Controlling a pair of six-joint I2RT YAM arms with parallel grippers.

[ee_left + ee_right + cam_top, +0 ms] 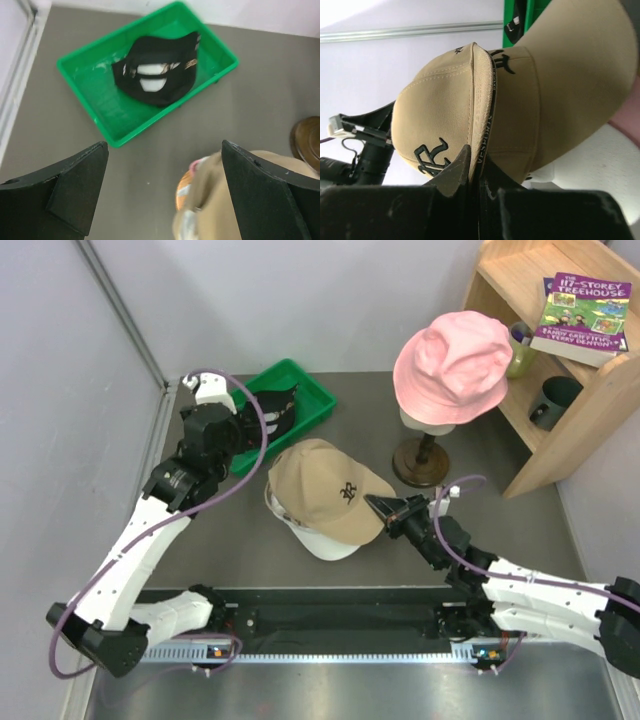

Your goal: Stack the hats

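Observation:
The robot's left gripper should first return to the tan cap's rear edge [277, 468] and settle the tan cap, because the tan cap sits crooked on the white cap [325, 544].
A tan cap [325, 490] [445, 100] lies on a white cap [325, 538] [600, 170] at the middle of the table. My right gripper [385, 508] [479, 160] is shut on the edge of the tan cap's peak. A black cap [275, 410] [157, 75] lies in the green tray [312, 390] [150, 125] at the back left. A pink hat [452, 365] sits on the mannequin head at the back right. My left gripper [252, 435] [165, 195] hangs open above bare table between the tray and the tan cap [220, 200], holding nothing.
The mannequin's round wooden base [420, 462] [306, 140] stands just right of the stacked caps. A wooden shelf [590, 390] with a book [582, 315] and mugs fills the back right corner. A grey wall borders the table's left side.

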